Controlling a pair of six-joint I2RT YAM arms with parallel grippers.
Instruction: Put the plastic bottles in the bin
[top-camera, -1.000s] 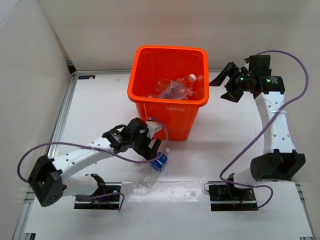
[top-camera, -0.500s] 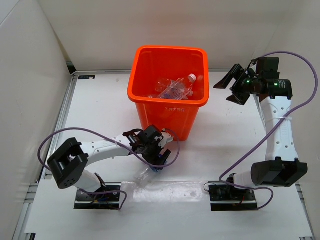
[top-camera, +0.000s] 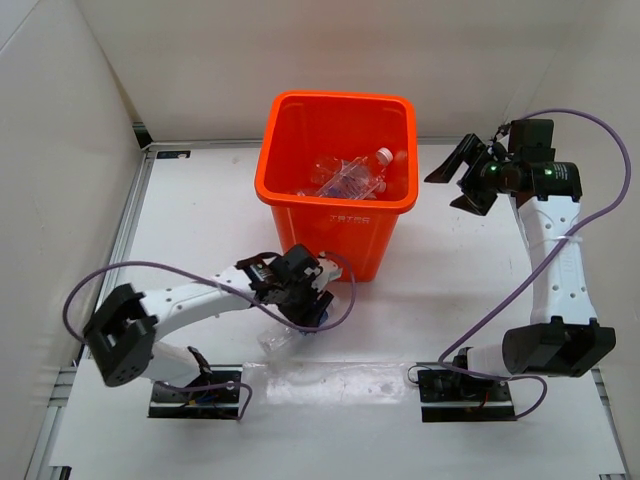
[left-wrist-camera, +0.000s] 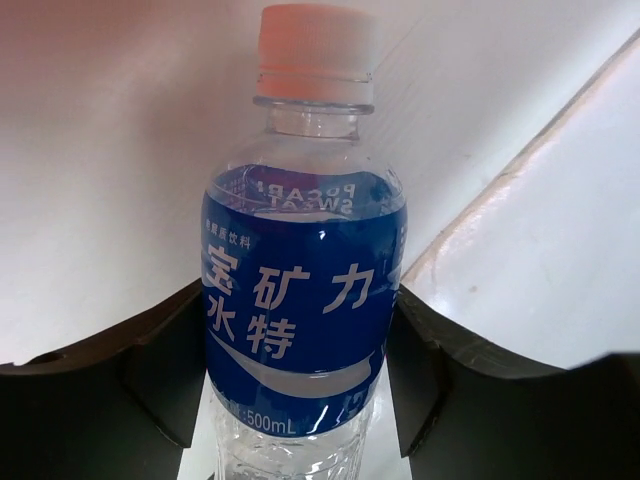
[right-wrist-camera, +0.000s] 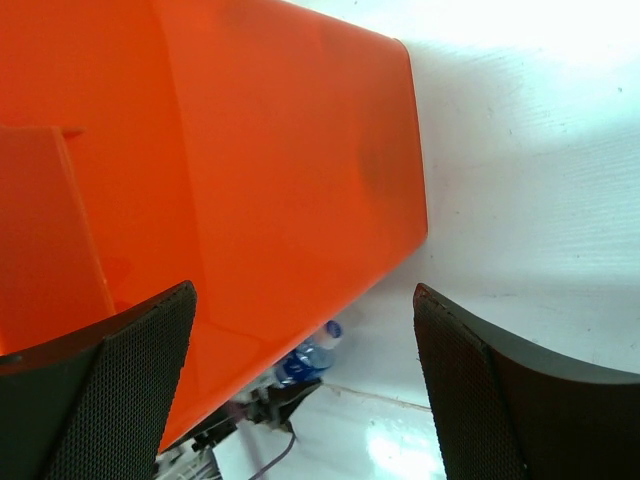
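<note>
The left gripper has both fingers closed on the bottle's blue label (left-wrist-camera: 302, 310) and the orange bin's opening (top-camera: 335, 145) is open, so it should next swing the bottle up and let go while still outside the bin, tossing the bottle in.
A plastic bottle (left-wrist-camera: 300, 290) with a blue label and white cap fills the left wrist view. My left gripper (left-wrist-camera: 298, 372) is shut on it, both black fingers (left-wrist-camera: 150, 370) pressed against the label's sides. From above, this bottle (top-camera: 276, 340) lies low over the table just in front of the bin (top-camera: 345, 238), under the left gripper (top-camera: 305, 303). Several clear bottles (top-camera: 350, 178) lie inside the orange bin. My right gripper (top-camera: 455, 180) hangs open and empty beside the bin's right wall (right-wrist-camera: 250, 150); it sees the held bottle (right-wrist-camera: 305, 358) below.
White walls close in the table at the back and on both sides. A metal rail (top-camera: 125, 240) runs along the table's left edge. Purple cables loop off both arms, one (top-camera: 345, 295) right beside the held bottle.
The left gripper's jaws have shut on the blue-labelled bottle, after standing open around it. The left arm's elbow swung a little. The right arm has barely shifted.
</note>
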